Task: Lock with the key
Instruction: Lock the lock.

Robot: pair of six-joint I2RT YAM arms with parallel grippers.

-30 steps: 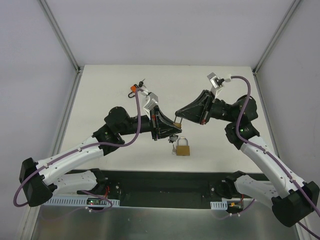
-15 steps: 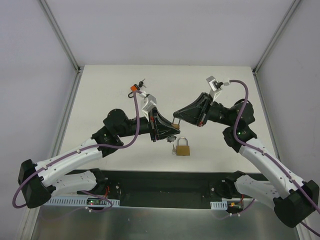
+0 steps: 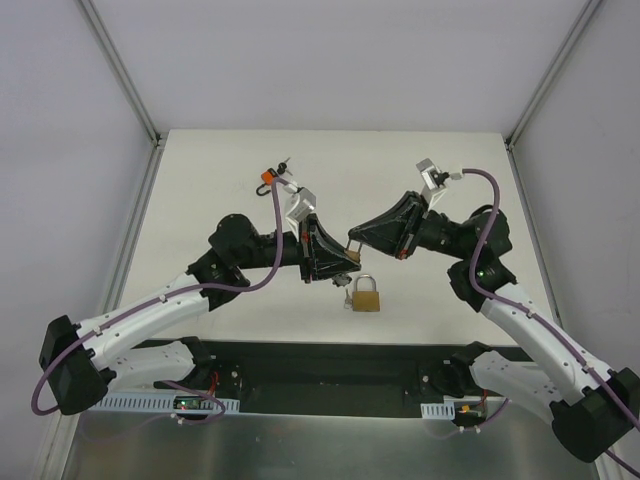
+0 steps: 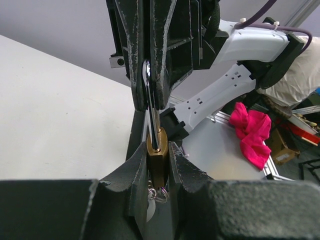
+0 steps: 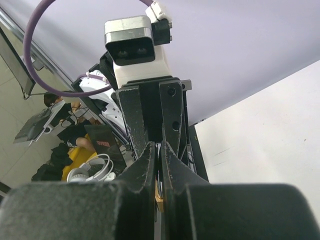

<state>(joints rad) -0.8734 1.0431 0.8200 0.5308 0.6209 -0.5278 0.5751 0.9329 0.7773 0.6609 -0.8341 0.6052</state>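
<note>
The padlock's brass body is in my left gripper above the key ring, so that gripper should open, move back and take hold of the hanging charm to pull the key out.
A small brass padlock is held in the air between the two arms, above the table's middle. My left gripper is shut on its brass body. The padlock's chrome shackle runs up into my right gripper, which is shut on it. A key ring hangs under the body; the key's blade is hidden. From above, the two grippers meet tip to tip at the held padlock. In the right wrist view only a brass sliver shows between the pads.
A second brass padlock lies on the white table just below the grippers, with small keys at its left. An orange and black item lies at the back left. Frame posts stand at the far corners.
Both arms shifted only slightly; the right wrist has drifted a little right and down. Both grips on the padlock are unchanged.
</note>
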